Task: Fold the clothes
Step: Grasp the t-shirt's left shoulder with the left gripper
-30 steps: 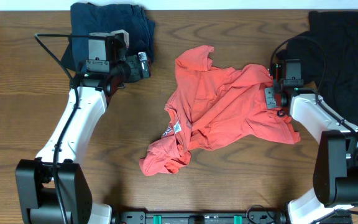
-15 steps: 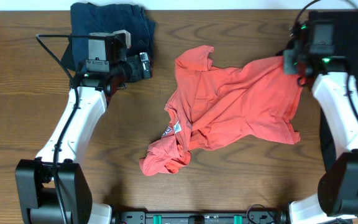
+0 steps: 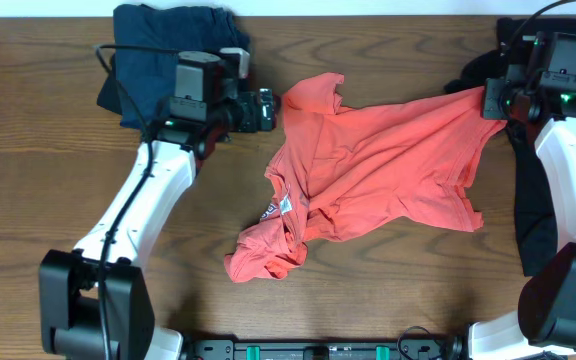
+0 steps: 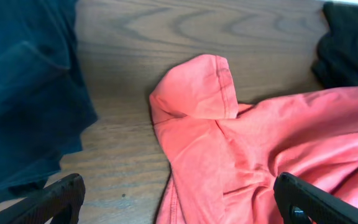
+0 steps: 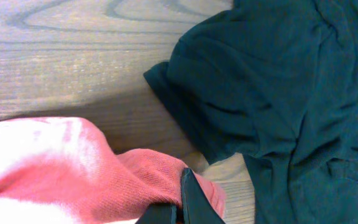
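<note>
My left gripper goes on moving toward the coral-red T-shirt's upper sleeve (image 3: 311,95) until the fingers close at its hemmed edge (image 3: 338,92), because the sleeve lies free of the navy-blue garment.
The coral-red T-shirt (image 3: 378,170) lies crumpled across the middle of the table, its right part pulled taut toward the far right. My right gripper (image 3: 488,100) is shut on that edge of the shirt (image 5: 73,168), beside the black garment (image 3: 548,110). My left gripper (image 3: 268,108) is open, its fingers wide apart on either side of the shirt's upper left sleeve (image 4: 194,87), above the cloth. The navy-blue garment (image 3: 173,40) lies behind the left arm and shows at the left of the left wrist view (image 4: 23,93).
The black garment fills the right of the right wrist view (image 5: 278,81) and runs down the table's right side. A printed label (image 3: 273,207) shows on the shirt's lower left fold. Bare wood (image 3: 28,200) lies at the left.
My right gripper has pulled the shirt's right edge up and out to the far right, stretching it. My left gripper has moved right, from over the navy garment to the shirt's sleeve.
</note>
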`<state>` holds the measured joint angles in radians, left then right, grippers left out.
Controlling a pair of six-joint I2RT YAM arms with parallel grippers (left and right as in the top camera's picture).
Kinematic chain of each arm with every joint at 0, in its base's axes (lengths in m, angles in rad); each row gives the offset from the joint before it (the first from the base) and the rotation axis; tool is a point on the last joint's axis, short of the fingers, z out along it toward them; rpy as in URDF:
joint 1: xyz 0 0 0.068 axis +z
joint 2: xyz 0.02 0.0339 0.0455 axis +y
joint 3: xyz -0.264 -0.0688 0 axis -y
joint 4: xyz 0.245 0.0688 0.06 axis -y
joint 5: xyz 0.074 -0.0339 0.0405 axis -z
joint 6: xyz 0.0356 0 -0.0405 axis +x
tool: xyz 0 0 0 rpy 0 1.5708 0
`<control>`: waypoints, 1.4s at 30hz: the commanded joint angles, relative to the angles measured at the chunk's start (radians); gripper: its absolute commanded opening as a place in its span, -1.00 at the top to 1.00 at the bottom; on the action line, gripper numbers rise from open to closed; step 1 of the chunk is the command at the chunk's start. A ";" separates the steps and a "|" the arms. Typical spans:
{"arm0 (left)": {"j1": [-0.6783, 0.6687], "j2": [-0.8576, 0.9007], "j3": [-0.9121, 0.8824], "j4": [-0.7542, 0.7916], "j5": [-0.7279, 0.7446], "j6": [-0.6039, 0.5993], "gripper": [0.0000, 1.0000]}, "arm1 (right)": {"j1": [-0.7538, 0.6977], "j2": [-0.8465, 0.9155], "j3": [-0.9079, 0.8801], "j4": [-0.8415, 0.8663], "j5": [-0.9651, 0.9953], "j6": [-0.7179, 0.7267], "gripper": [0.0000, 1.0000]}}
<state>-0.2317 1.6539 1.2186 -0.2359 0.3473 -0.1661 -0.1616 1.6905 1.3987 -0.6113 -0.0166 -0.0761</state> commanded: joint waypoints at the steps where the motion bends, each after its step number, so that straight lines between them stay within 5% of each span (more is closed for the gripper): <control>1: -0.022 0.082 0.083 -0.016 -0.035 0.035 -0.97 | 0.000 -0.004 0.007 -0.004 -0.019 0.016 0.98; 14: -0.192 0.489 0.519 -0.167 -0.130 0.125 -0.97 | 0.000 -0.004 0.007 -0.040 -0.018 0.016 0.97; 23: -0.264 0.631 0.585 -0.113 -0.226 0.072 -0.89 | 0.000 -0.004 0.007 -0.040 -0.018 0.016 0.97; 31: -0.277 0.677 0.585 -0.098 -0.282 0.030 -0.32 | 0.000 -0.004 0.007 -0.040 -0.018 0.016 0.97; 40: -0.275 0.676 0.586 -0.069 -0.290 0.030 0.77 | 0.000 -0.004 0.007 -0.039 -0.017 0.016 0.97; 42: -0.275 0.669 0.586 -0.069 -0.310 0.029 0.88 | 0.000 -0.004 0.007 -0.039 -0.017 0.016 0.97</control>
<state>-0.5106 2.3245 1.7828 -0.3061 0.0692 -0.1337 -0.1616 1.6905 1.3987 -0.6521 -0.0303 -0.0761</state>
